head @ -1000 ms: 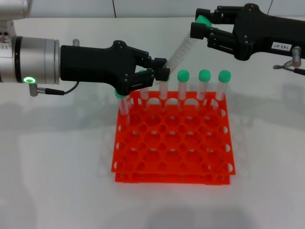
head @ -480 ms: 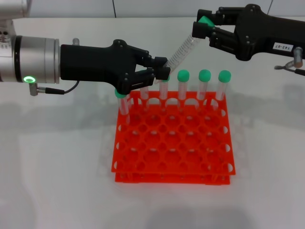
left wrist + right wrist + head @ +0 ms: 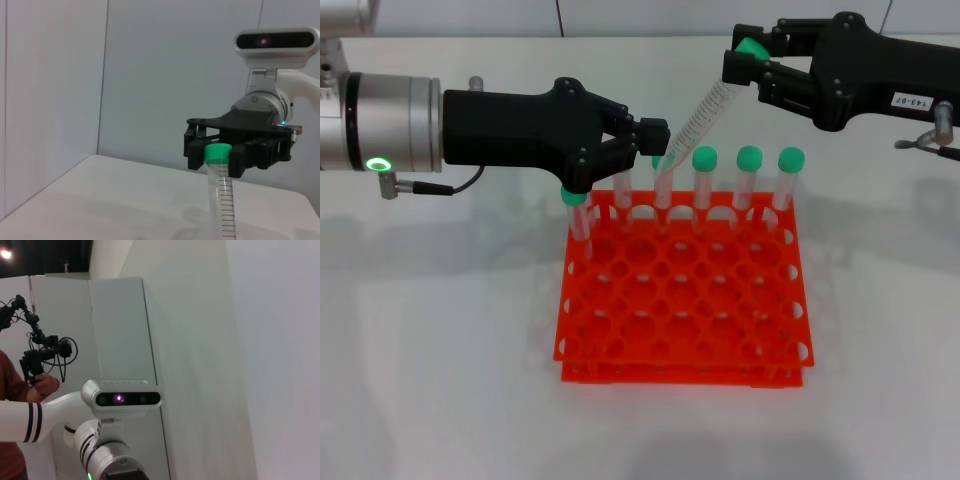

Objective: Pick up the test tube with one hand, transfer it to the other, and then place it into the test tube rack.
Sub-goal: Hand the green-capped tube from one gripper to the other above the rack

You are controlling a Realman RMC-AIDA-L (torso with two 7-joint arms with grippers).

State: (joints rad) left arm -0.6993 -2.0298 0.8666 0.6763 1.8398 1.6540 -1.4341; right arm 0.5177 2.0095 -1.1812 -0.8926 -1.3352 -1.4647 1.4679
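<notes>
The rack's back holes (image 3: 640, 248) are under my left gripper's nearly shut fingers, so my left gripper should move away before my right gripper brings the test tube (image 3: 700, 122) there.
The test tube (image 3: 698, 115), clear with a green cap, hangs tilted above the back row of the orange-red test tube rack (image 3: 680, 335). My right gripper (image 3: 744, 62), the one with the white label, is shut on the tube's capped top end. My left gripper (image 3: 641, 149), unlabelled with a green ring light, is nearly shut, its fingers beside the tube's lower end and not gripping it. The left wrist view shows the right gripper (image 3: 218, 154) holding the tube (image 3: 223, 200) by its cap.
Several other green-capped tubes (image 3: 749, 175) stand in the rack's back row, and one (image 3: 576, 212) stands at the left edge under my left gripper. The white table (image 3: 430, 350) surrounds the rack. The right wrist view shows my left arm's camera (image 3: 120, 399) and a person (image 3: 20, 395).
My left gripper's fingers have risen slightly beside the tube's lower end. My right gripper keeps hold of the capped end, and the tube has barely moved.
</notes>
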